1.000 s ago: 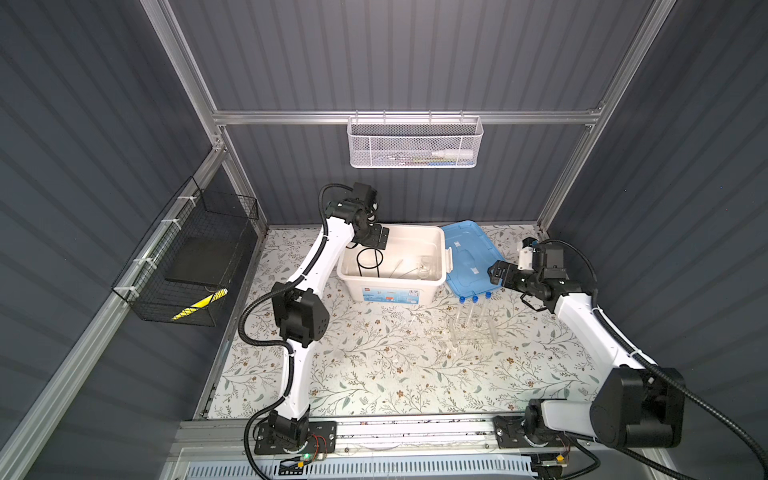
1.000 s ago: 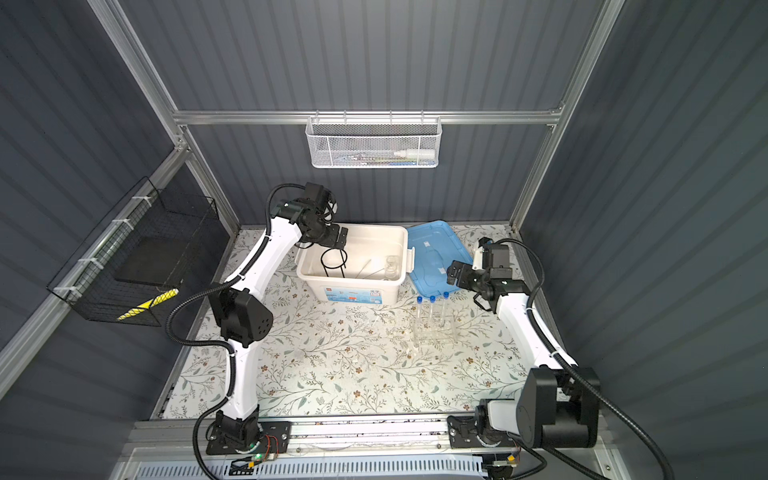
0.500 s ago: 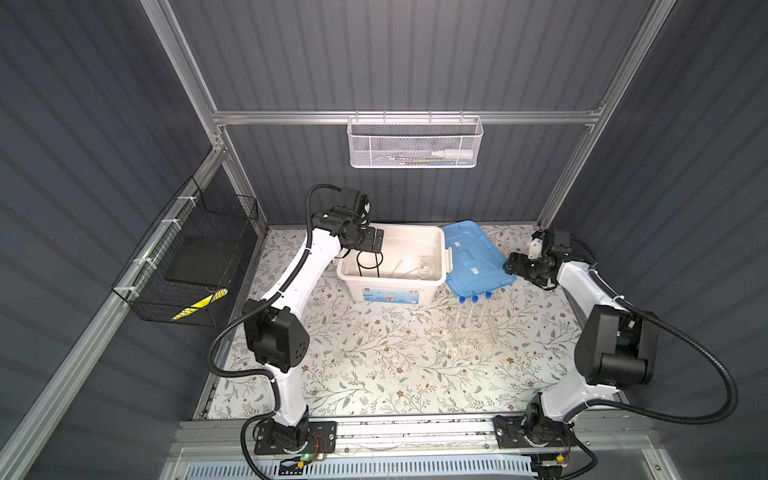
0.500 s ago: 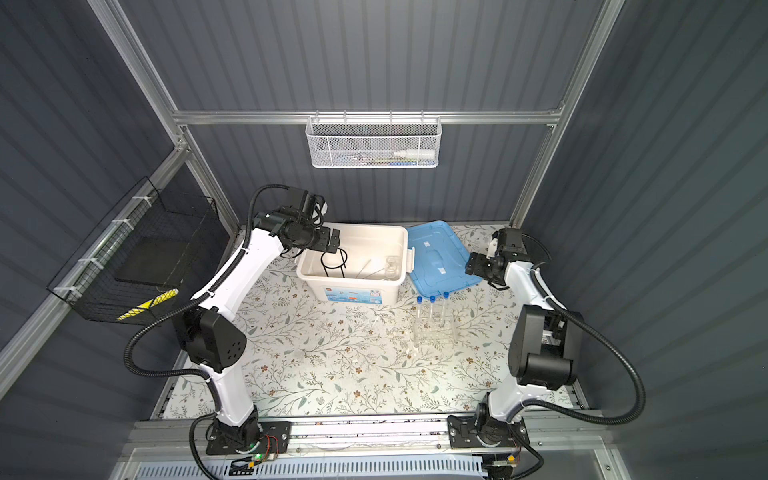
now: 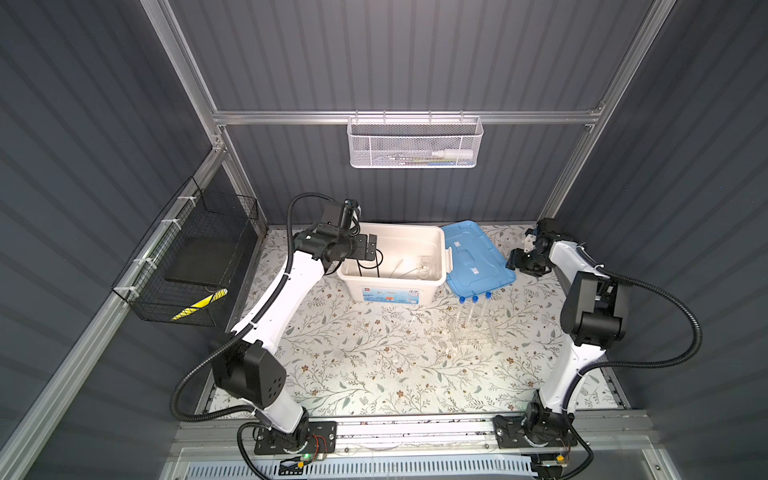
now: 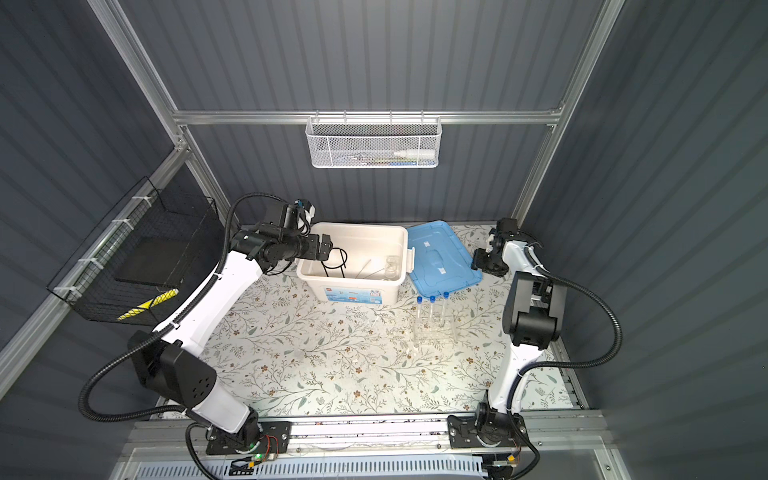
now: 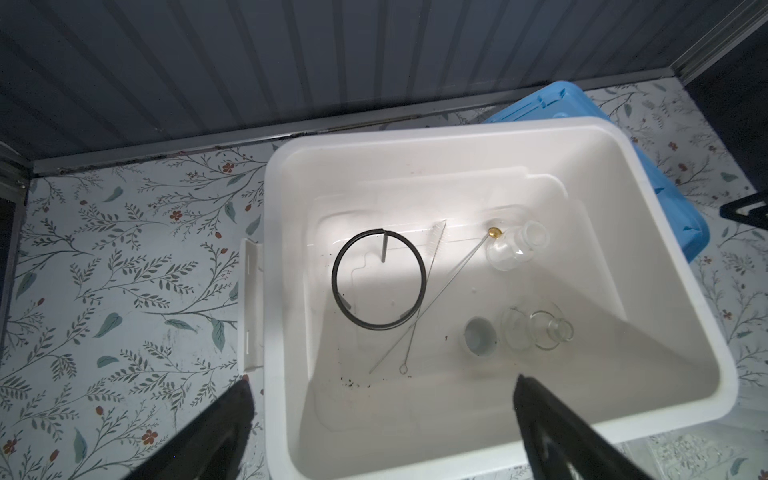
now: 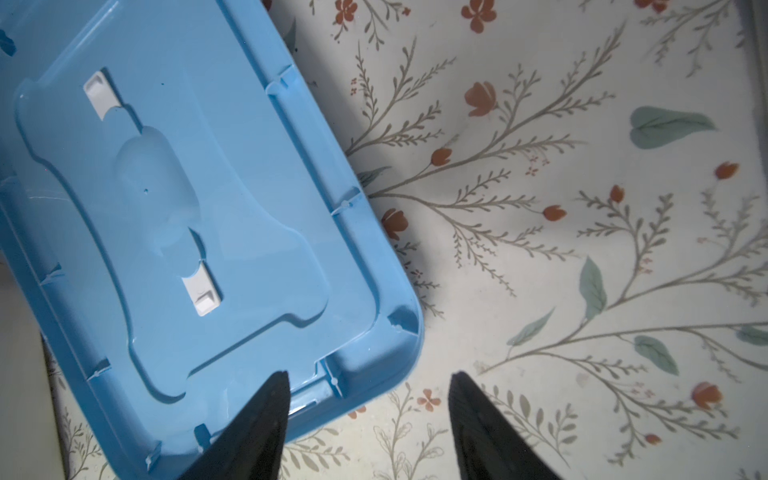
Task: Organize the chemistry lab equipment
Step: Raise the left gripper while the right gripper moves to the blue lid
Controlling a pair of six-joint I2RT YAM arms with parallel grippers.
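The blue lid [image 5: 477, 260] is lying at an angle next to the white storage box. Next, my right gripper turns the lid straight, grabs its long edge [image 5: 496, 250] and moves it out of the way.
A black wire ring tripod [image 7: 380, 280] stands in the white storage box [image 5: 390, 286], with a round flask [image 7: 515, 251], a second clear glass vessel [image 7: 540, 328], a small white dish [image 7: 481, 336] and thin wire brushes [image 7: 419, 307]. My left gripper [image 7: 382, 386] hangs open over the box's left rim [image 5: 368, 249], holding nothing. Three blue-capped test tubes [image 5: 475, 309] stand in a clear rack [image 6: 434, 332] on the table. My right gripper [image 8: 370, 378] is open, straddling a corner of the blue lid [image 8: 187, 208]; in both top views it sits at the lid's right edge [image 5: 517, 264] [image 6: 480, 262].
The blue lid [image 5: 473, 257] lies upside down, leaning against the box's right side. A white mesh basket [image 5: 415, 143] hangs on the back wall and a black wire basket [image 5: 187, 270] on the left wall. The floral table [image 5: 374, 365] spreads in front.
My right gripper has moved right, from over the lid to its right corner, and its jaws have narrowed. The left arm's elbow swung out forward; its gripper stayed at the box's left rim.
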